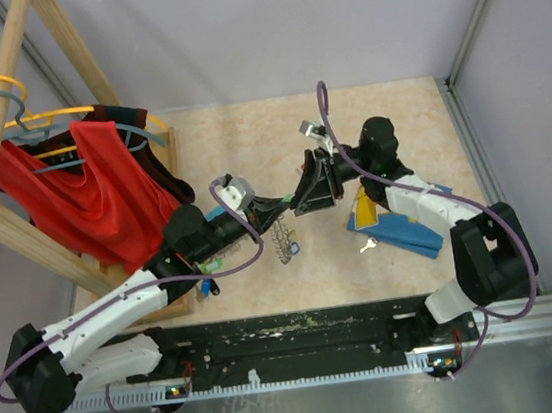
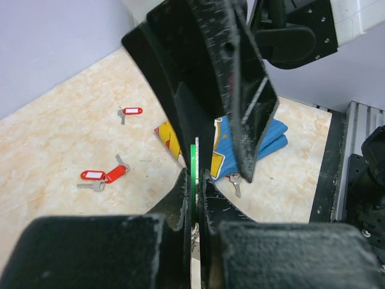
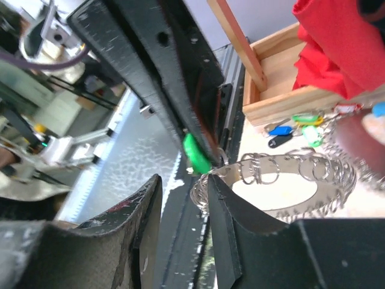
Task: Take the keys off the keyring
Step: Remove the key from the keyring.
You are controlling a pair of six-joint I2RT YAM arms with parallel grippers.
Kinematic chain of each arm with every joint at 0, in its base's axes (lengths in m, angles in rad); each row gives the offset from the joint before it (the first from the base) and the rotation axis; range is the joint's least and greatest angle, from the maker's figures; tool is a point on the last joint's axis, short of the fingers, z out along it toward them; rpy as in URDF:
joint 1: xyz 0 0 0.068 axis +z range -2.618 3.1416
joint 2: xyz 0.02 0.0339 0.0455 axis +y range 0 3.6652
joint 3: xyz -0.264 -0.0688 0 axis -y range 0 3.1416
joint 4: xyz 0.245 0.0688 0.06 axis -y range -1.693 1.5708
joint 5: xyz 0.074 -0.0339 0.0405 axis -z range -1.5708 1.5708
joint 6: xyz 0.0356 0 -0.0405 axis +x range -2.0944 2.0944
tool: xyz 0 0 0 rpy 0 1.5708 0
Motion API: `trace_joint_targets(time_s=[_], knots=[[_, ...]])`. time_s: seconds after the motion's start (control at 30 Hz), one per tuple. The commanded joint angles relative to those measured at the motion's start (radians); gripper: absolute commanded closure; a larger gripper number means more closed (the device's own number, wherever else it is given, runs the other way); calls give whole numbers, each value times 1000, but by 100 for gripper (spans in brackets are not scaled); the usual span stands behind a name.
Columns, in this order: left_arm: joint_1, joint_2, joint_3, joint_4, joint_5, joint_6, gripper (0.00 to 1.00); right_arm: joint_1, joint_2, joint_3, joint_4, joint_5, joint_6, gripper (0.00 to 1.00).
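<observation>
The keyring [image 3: 227,173] dangles beside my right gripper's open fingers below the slanting green tag [image 3: 196,155], so next my right gripper moves away while my left gripper levels the tag.
The keyring [image 1: 282,241], a grey ring fringed with silver loops, hangs between the two grippers above the table's middle. My left gripper [image 2: 194,176] is shut on the thin green tag [image 2: 193,158] of a key on that ring. In the right wrist view the green tag [image 3: 195,153] sits at the ring's [image 3: 283,180] left end. My right gripper [image 3: 183,201] is open, nothing between its fingers; its right finger [image 3: 225,208] touches the ring's loops. Loose red-tagged keys [image 2: 102,174] lie on the table, with one more [image 2: 131,112] farther off.
A blue and yellow pouch [image 1: 399,227] lies at the right with a silver key [image 1: 367,246] beside it. A wooden rack [image 1: 9,169] with red cloth [image 1: 104,197] fills the left. Blue, green and black tagged keys [image 3: 280,129] lie by the rack's base.
</observation>
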Motion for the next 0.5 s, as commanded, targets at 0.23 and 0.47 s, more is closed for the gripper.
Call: trace_joint_targets(time_s=[0.23,0.47], knots=[[6,-64,-19,190,130,38,100,-13,-95,-171,1108,-49,207,54],[7,-81,-106,387,239,56,100,-27,-61,-134,1118,-63,274,56]])
